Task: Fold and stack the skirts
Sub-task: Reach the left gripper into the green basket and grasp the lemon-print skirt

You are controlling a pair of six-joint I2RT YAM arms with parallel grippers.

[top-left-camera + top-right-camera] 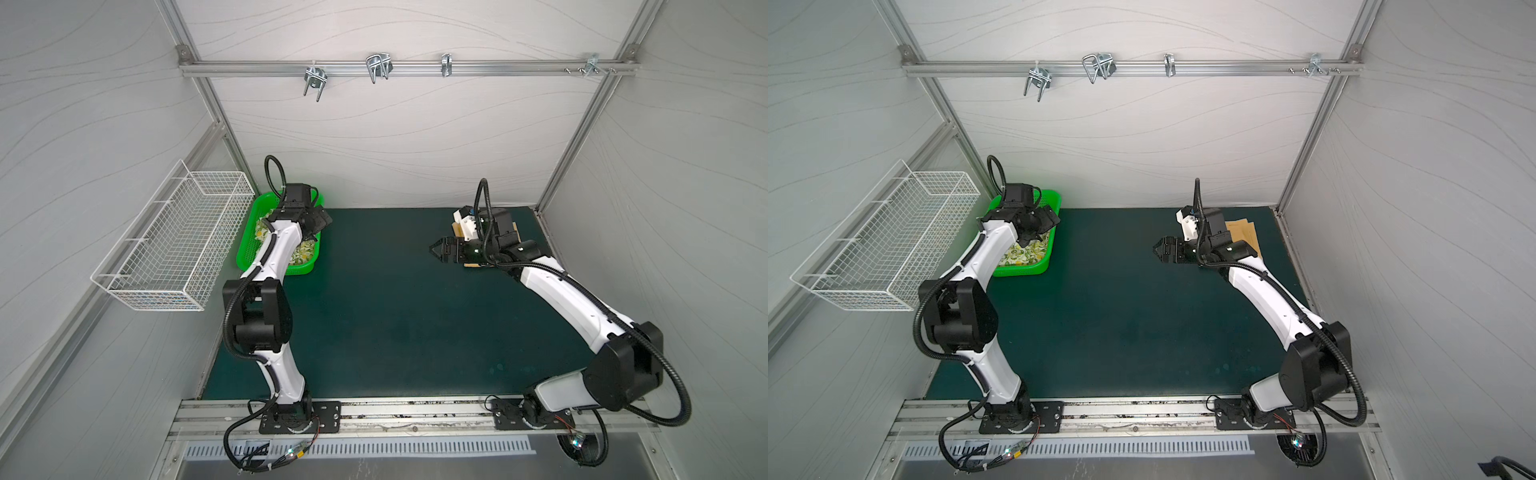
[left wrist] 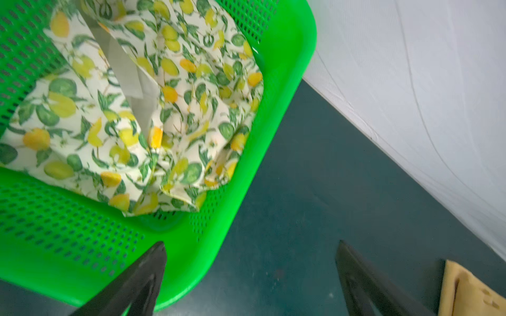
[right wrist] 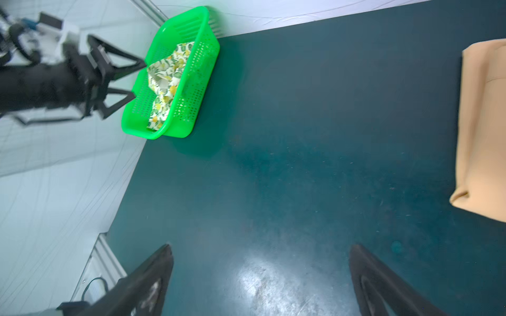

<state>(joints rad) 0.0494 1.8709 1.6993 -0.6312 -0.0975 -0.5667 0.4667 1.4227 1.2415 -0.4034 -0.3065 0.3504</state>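
I see only lemon print and green mesh (image 2: 94, 234) in the green basket, so I expect the basket to be empty when I lift the lemon-print skirt (image 2: 203, 100) out.
The lemon-print skirt (image 2: 153, 104) lies crumpled inside the green basket (image 2: 284, 82) at the back left of the mat; in both top views it shows partly under my left arm (image 1: 301, 255) (image 1: 1021, 253). My left gripper (image 2: 252, 243) hangs open over the basket's near corner with nothing between its fingers; from the right wrist view it (image 3: 139, 80) sits at the basket's rim (image 3: 202, 68). The mustard skirt (image 3: 484, 131) lies folded flat at the back right (image 1: 1246, 232), mostly hidden under my right arm. My right gripper (image 3: 261, 246) is open and empty above bare mat, left of that skirt (image 1: 434, 251).
A white wire basket (image 1: 178, 245) is mounted on the left wall. Metal hooks (image 1: 378, 66) hang from a rail on the back wall. The dark green mat (image 1: 395, 311) is walled in on three sides, with both arm bases along its front edge.
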